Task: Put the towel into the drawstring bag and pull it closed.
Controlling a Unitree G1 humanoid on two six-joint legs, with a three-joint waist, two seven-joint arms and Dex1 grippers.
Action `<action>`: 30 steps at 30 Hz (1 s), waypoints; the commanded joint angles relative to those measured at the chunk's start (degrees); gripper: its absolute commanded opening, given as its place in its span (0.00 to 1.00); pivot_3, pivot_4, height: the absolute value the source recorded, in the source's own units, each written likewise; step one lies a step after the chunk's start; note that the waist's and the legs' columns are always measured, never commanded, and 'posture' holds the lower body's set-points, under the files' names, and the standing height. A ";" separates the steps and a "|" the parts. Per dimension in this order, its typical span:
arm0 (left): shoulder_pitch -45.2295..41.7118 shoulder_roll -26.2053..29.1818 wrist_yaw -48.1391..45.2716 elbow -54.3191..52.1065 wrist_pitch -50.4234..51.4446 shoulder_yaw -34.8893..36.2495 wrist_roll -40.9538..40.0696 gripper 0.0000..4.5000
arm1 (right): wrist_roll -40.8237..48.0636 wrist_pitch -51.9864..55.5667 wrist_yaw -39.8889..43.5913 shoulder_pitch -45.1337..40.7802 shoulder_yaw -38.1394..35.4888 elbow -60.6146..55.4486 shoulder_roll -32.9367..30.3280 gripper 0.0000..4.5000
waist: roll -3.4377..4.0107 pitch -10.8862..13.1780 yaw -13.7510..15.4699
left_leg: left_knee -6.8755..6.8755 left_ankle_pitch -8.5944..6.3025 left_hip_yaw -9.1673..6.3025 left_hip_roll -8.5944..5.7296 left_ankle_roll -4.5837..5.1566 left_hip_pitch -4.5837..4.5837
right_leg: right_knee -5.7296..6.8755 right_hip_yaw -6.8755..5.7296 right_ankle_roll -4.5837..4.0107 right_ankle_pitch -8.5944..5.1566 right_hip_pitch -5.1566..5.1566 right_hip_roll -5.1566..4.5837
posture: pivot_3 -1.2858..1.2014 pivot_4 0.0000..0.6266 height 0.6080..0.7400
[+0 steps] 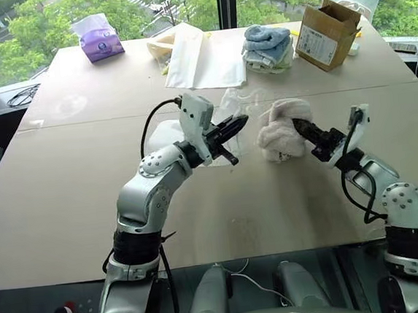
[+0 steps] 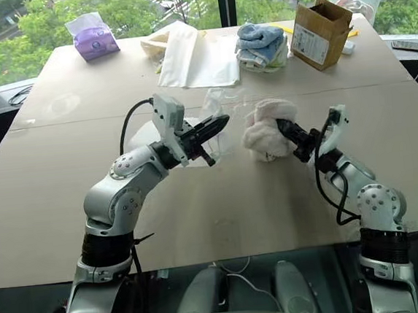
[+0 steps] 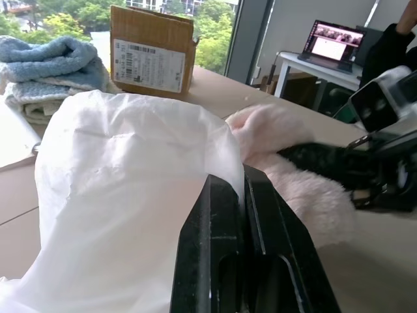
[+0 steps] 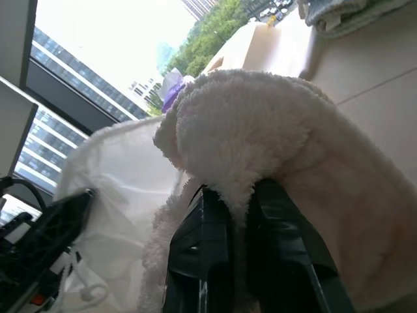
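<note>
My right gripper should pull the towel back and set it down out of the way while my left gripper spreads the bag (image 1: 166, 134), because the towel is bunched up next to the bag's slack opening (image 1: 242, 102).
The towel (image 1: 281, 127) is a fluffy off-white bundle held just above the table's middle, with my right gripper (image 1: 299, 126) shut on its right side. In the right wrist view the black fingers (image 4: 195, 254) pinch a fold of the towel (image 4: 260, 130). The drawstring bag (image 1: 165, 135), thin and translucent white, hangs from my left gripper (image 1: 239, 122), which is shut on the fabric's edge (image 3: 130, 189). The bag's mouth faces the towel, a short gap to its left. A white cord loop shows at the lower left of the right wrist view.
Along the table's far edge stand a purple tissue pack (image 1: 98, 40), flat white bags (image 1: 200, 58), a stack of blue and pale folded towels (image 1: 267, 47) and an open cardboard box (image 1: 326, 33). A seam (image 1: 59, 120) crosses the tabletop.
</note>
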 commanded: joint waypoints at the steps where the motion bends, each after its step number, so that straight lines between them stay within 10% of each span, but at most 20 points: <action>1: -0.92 1.05 -2.87 2.13 -6.16 1.27 1.54 0.00 | 5.36 -0.44 -2.04 0.20 -2.88 -5.89 0.18 0.01 | 0.00 0.00 0.10 | 0.00 0.00 -0.01 0.00 0.00 -0.01 | 0.00 -0.02 0.00 0.00 0.00 0.00 | 0.52 0.24 1.00; 9: -4.09 1.30 -10.21 6.45 -16.77 1.07 2.14 0.00 | 14.12 -4.32 -8.84 -1.12 -8.20 -7.00 1.73 0.01 | 0.00 0.00 0.27 | 0.01 0.00 -0.02 -0.01 0.01 -0.04 | -0.02 -0.04 0.00 0.00 0.00 -0.03 | 0.52 0.24 1.00; 18: 3.56 0.19 -7.86 3.50 -16.14 -5.26 7.96 0.00 | -2.75 -1.78 -20.23 8.40 -3.57 3.98 -1.19 0.01 | 0.02 -0.04 0.22 | -0.06 0.00 0.01 -0.01 0.01 -0.08 | 0.01 0.01 0.00 0.00 -0.09 -0.04 | 0.52 0.24 1.00; 30: -2.94 -8.99 11.56 7.18 -8.12 1.20 10.46 0.00 | 0.19 -1.64 -12.84 8.55 -6.69 -1.94 -4.56 0.97 | 0.01 -0.05 0.42 | 0.10 -0.08 -0.16 -0.05 0.19 0.04 | -0.02 -0.14 0.01 0.00 0.25 -0.01 | 0.52 0.24 1.00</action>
